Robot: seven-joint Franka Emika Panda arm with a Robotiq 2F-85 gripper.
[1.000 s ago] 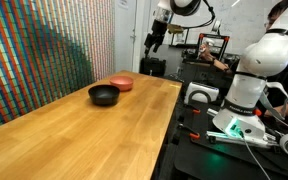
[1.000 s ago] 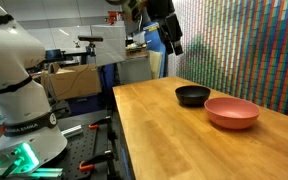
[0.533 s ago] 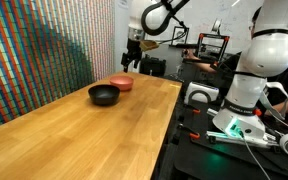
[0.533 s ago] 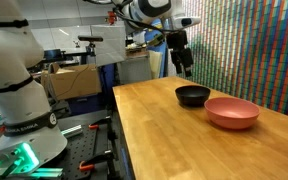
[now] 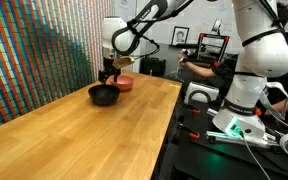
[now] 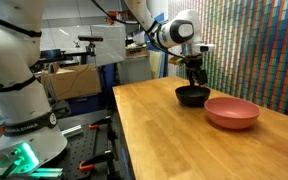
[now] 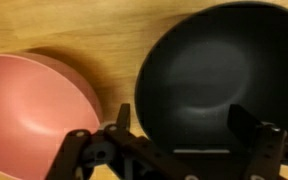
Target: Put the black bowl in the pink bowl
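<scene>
The black bowl's far rim (image 7: 187,150) has my gripper's open fingers along it, so I should move toward the pink bowl and put my fingers on both sides of the rim (image 7: 139,98) facing the pink bowl.
The glossy black bowl (image 5: 104,96) stands on the wooden table, right beside the salmon pink bowl (image 5: 123,84). Both show in the other exterior view too, the black bowl (image 6: 191,97) to the left of the pink bowl (image 6: 231,112). My gripper (image 5: 108,78) hangs just above the black bowl's rim (image 6: 195,80). In the wrist view the black bowl (image 7: 216,70) fills the upper right and the pink bowl (image 7: 29,110) lies at the left. My gripper (image 7: 181,120) is open, its fingers spread over the black bowl's far part, holding nothing.
The long wooden table (image 5: 64,140) stretches toward the camera. A colourful mosaic wall (image 5: 34,50) runs along its far side. My white robot base (image 5: 246,85) and cluttered benches stand beyond the table's open edge.
My gripper has come down and across from high above the table's far end to just over the black bowl. The bowls have not moved.
</scene>
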